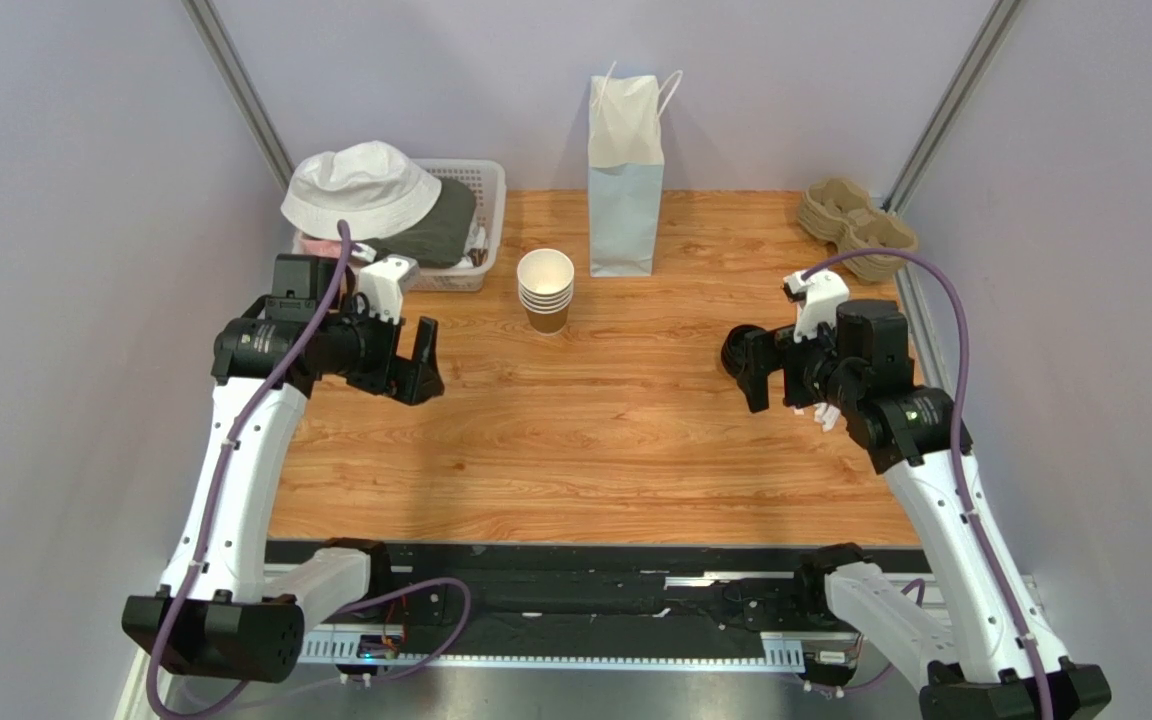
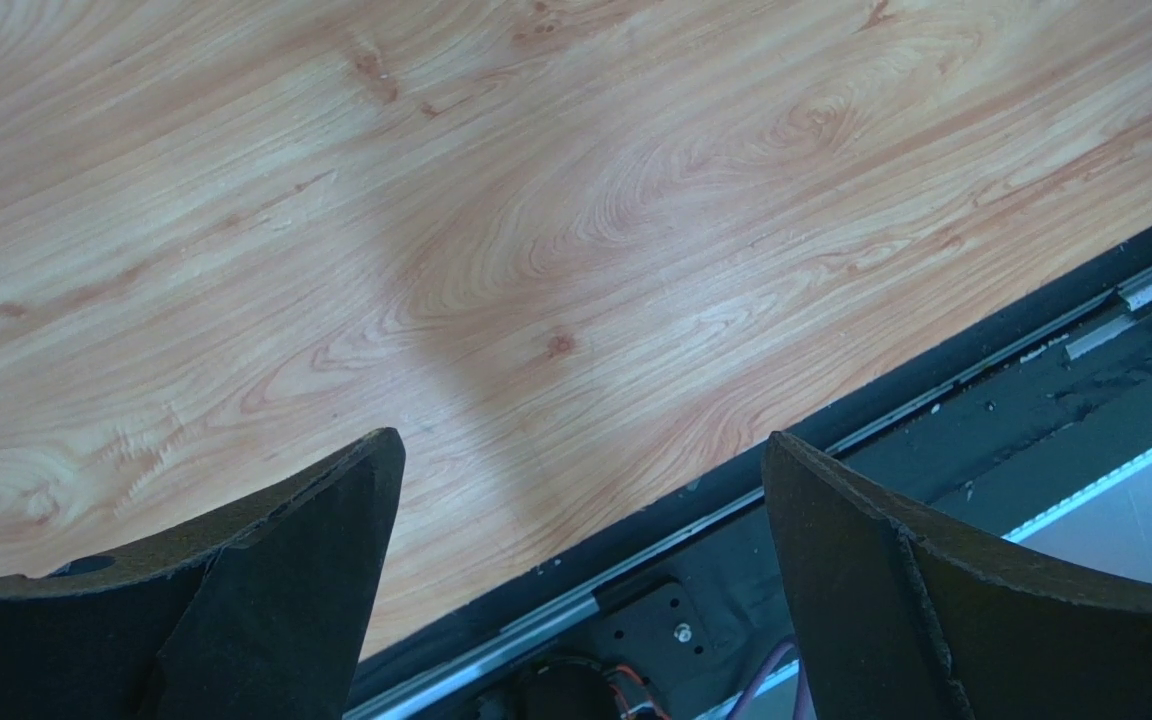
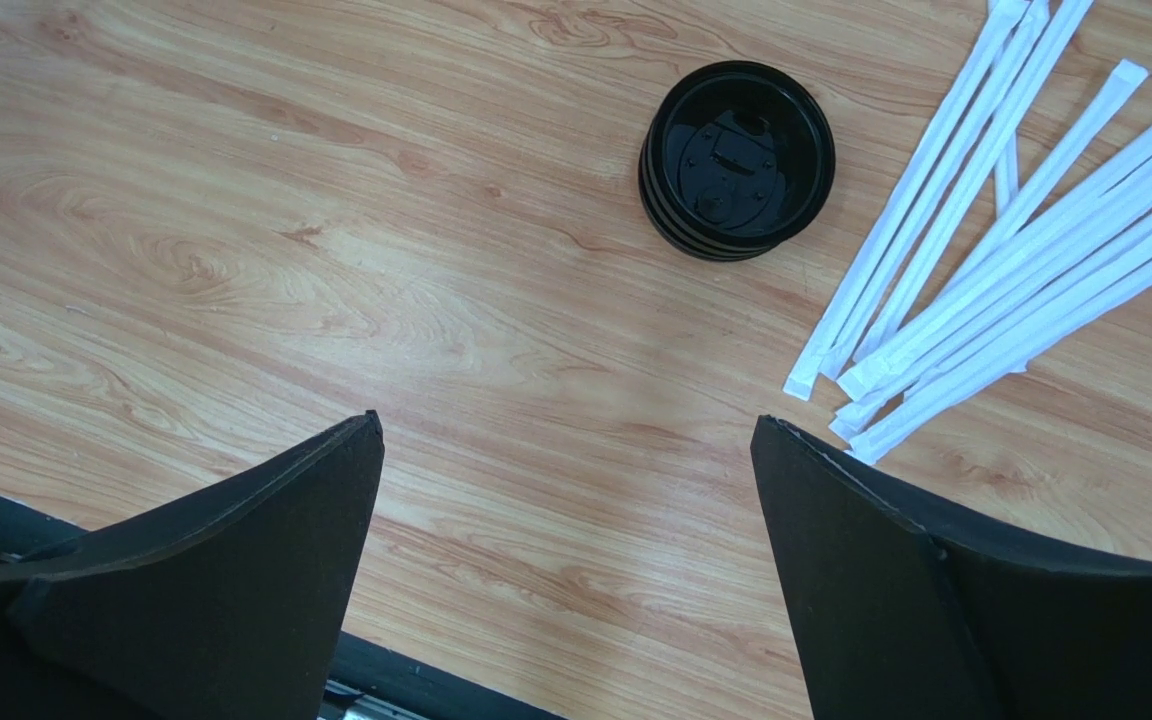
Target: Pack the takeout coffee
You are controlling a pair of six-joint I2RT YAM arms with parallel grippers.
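I should carry on moving my left gripper toward the top cup's rim [image 1: 524, 276] until its fingers are on both sides of it, because the stack of paper cups [image 1: 546, 305] is upright and clear of the white basket.
No lidded coffee cup shows in any view. A stack of lidless white-rimmed paper cups [image 1: 545, 285] stands at the middle back of the wooden table [image 1: 597, 450], beside an upright white paper bag [image 1: 626, 177]. My left gripper [image 1: 420, 360] is open and empty over the left side of the table; its wrist view [image 2: 579, 438] shows only bare wood and the front edge. My right gripper [image 1: 755, 368] is open and empty on the right; its wrist view [image 3: 567, 420] shows a small stack of loose black lids [image 3: 737, 158] ahead of the fingers.
Several white wrapped straws [image 3: 1018, 255] lie right of the lids. A white basket [image 1: 486, 203] holding a white bucket hat [image 1: 361, 186] stands at the back left. Brown pulp cup carriers [image 1: 853, 222] sit at the back right. Grey walls enclose the table.
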